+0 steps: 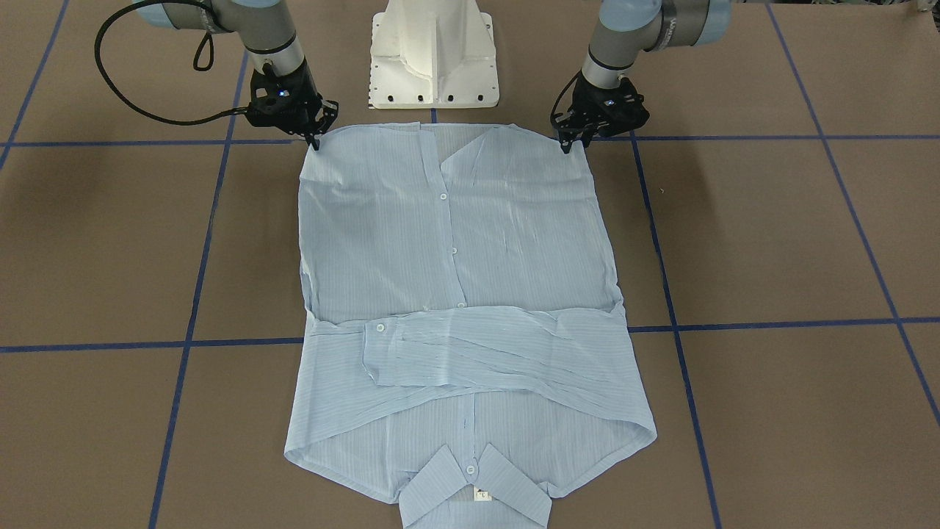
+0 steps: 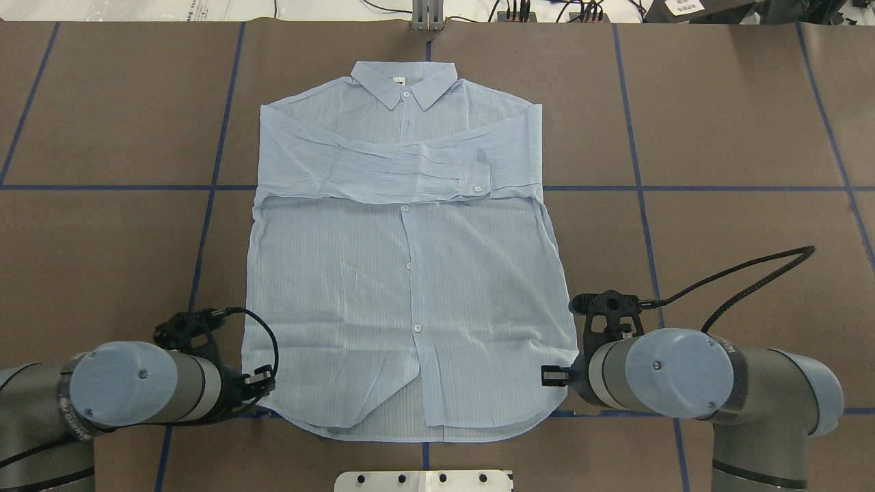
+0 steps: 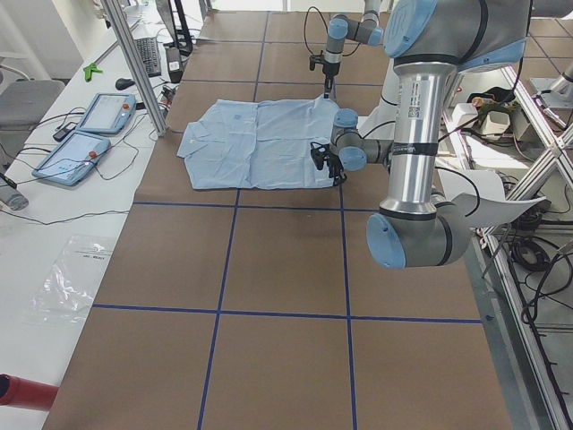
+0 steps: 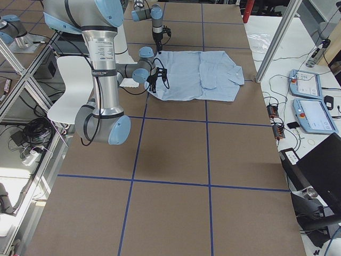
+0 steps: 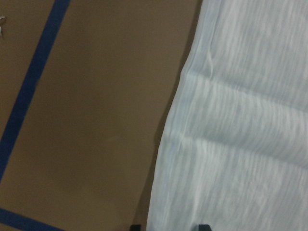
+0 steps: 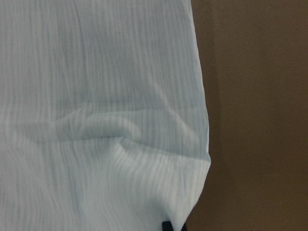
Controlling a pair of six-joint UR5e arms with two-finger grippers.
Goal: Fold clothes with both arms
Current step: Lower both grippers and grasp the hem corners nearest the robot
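Note:
I expect the sleeves to stay put when I lift the corners of the shirt's hem, since a slack part of the shirt [image 1: 520,238] lies between its hem and the folded sleeves [image 1: 493,348].
The light-blue striped shirt [image 2: 410,273] lies flat and buttoned, collar [image 2: 405,83] at the far side, with both sleeves [image 2: 383,171] folded across the chest. My left gripper [image 1: 568,145] stands at the near hem corner. In the left wrist view [image 5: 170,227] its fingertips [image 5: 136,226] are apart and straddle the shirt's side edge, so it is open. My right gripper [image 1: 316,141] is at the other near hem corner. In the right wrist view [image 6: 172,226] its tips sit close together at the cloth's edge, and wrinkles run toward them, so it looks shut on the shirt.
The brown table [image 2: 738,137] carries blue tape grid lines. The white robot pedestal [image 1: 435,55] stands just behind the hem. Control tablets [image 3: 85,134] and cables lie on a side bench beyond the collar end.

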